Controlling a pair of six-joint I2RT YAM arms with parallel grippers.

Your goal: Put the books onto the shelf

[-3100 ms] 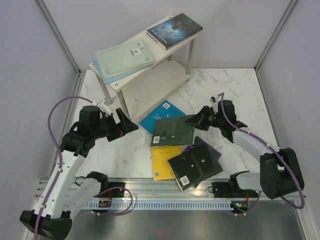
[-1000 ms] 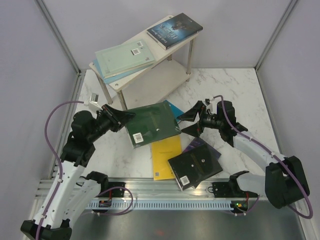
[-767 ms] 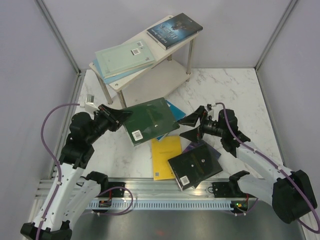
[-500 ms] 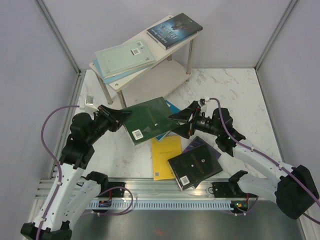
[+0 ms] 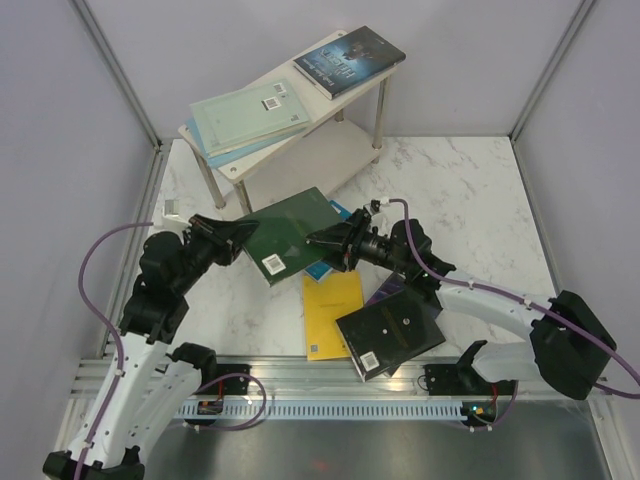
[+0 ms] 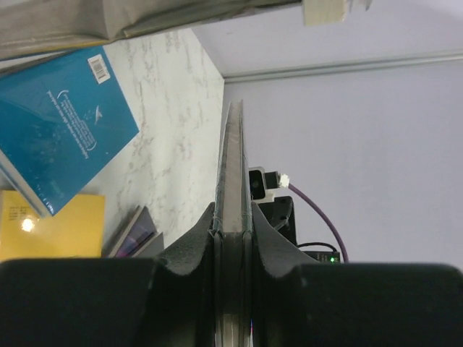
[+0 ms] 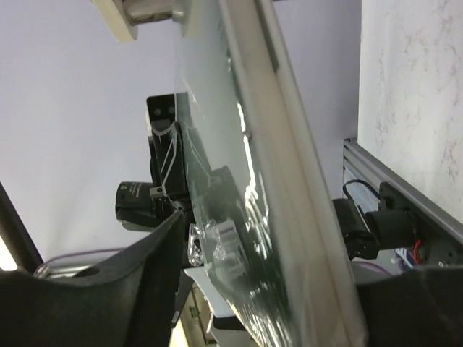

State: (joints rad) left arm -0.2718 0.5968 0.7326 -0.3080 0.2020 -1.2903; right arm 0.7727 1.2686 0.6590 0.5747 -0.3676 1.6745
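Next, my right gripper straightens its open fingers and closes, because the dark green book [image 7: 289,166] slants through them, before I stack it on the pictorial blue book [image 5: 350,60].
My left gripper [image 5: 243,240] [image 6: 233,225] is shut on the left edge of a dark green book [image 5: 290,232] [image 6: 233,163] [image 7: 239,181] and holds it tilted above the table. My right gripper [image 5: 326,243] [image 7: 275,289] is open, its jaws astride the book's right edge, with a gap showing at one finger [image 7: 141,278]. The shelf [image 5: 300,165] stands at the back with a pale green book [image 5: 250,110], a light blue one under it, and a dark pictorial blue book [image 5: 350,60] on its top board. On the table lie teal [image 5: 322,270] [image 6: 58,123], yellow [image 5: 332,312], purple [image 5: 392,288] and black [image 5: 390,335] books.
The shelf's lower board is bare. Metal frame posts [image 5: 118,75] rise at the back corners beside grey walls. A metal rail [image 5: 330,395] runs along the near edge by the arm bases. White marble table [image 5: 460,200] shows right of the books.
The right gripper has swung left from beside the book onto its right edge, its jaws narrowing around it. The left gripper has closed on the book and lifted it.
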